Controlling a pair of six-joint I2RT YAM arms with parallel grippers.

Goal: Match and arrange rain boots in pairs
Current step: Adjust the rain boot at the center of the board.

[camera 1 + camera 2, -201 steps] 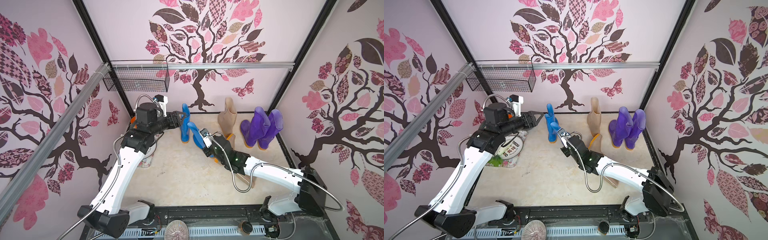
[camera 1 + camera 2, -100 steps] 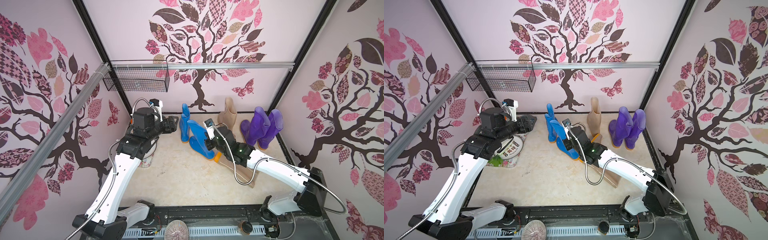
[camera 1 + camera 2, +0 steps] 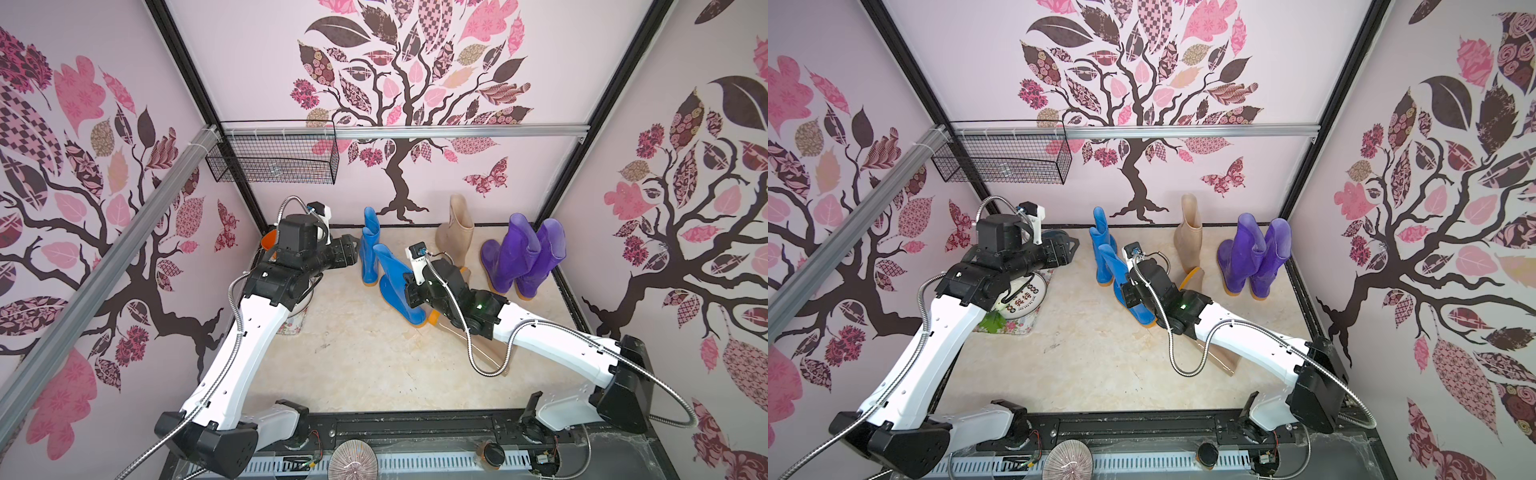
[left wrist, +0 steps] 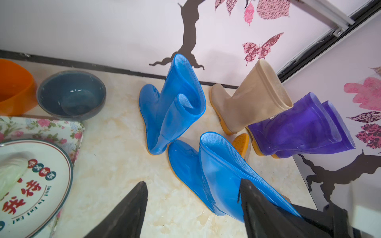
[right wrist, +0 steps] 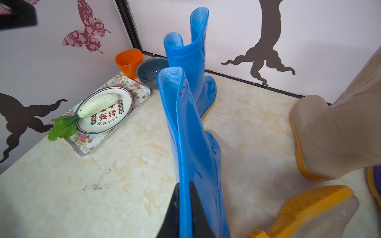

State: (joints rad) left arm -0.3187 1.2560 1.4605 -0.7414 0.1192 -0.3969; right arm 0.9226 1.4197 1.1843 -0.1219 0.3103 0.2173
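Note:
Next, my left gripper takes hold of the blue boot's shaft (image 3: 391, 266) and moves the boot to the mate's side of the tray, because the blue boot in my right gripper (image 3: 397, 301) leans crooked in front of its mate.
One blue rain boot (image 3: 369, 253) stands upright near the back wall. Its mate (image 3: 397, 286) leans just in front of it, sole low at the floor, with my right gripper (image 5: 184, 197) shut on its shaft wall. My left gripper (image 4: 193, 183) is open, its black fingers (image 4: 132, 208) apart over the floor beside that held boot and touching nothing. A beige boot (image 3: 455, 232) stands at the back. The other beige boot (image 3: 1223, 357) lies on its side under my right arm. The two purple boots (image 3: 519, 257) stand together at the right.
An orange cup (image 4: 14, 88) and a grey-blue bowl (image 4: 71, 95) sit in the back left corner. A floral tray (image 5: 135, 93) beside them carries a plate with a white vegetable. A wire basket (image 3: 274, 162) hangs on the wall above.
My right gripper has moved the held blue boot only a little, and it is still close to the standing blue one. The left gripper has hardly moved.

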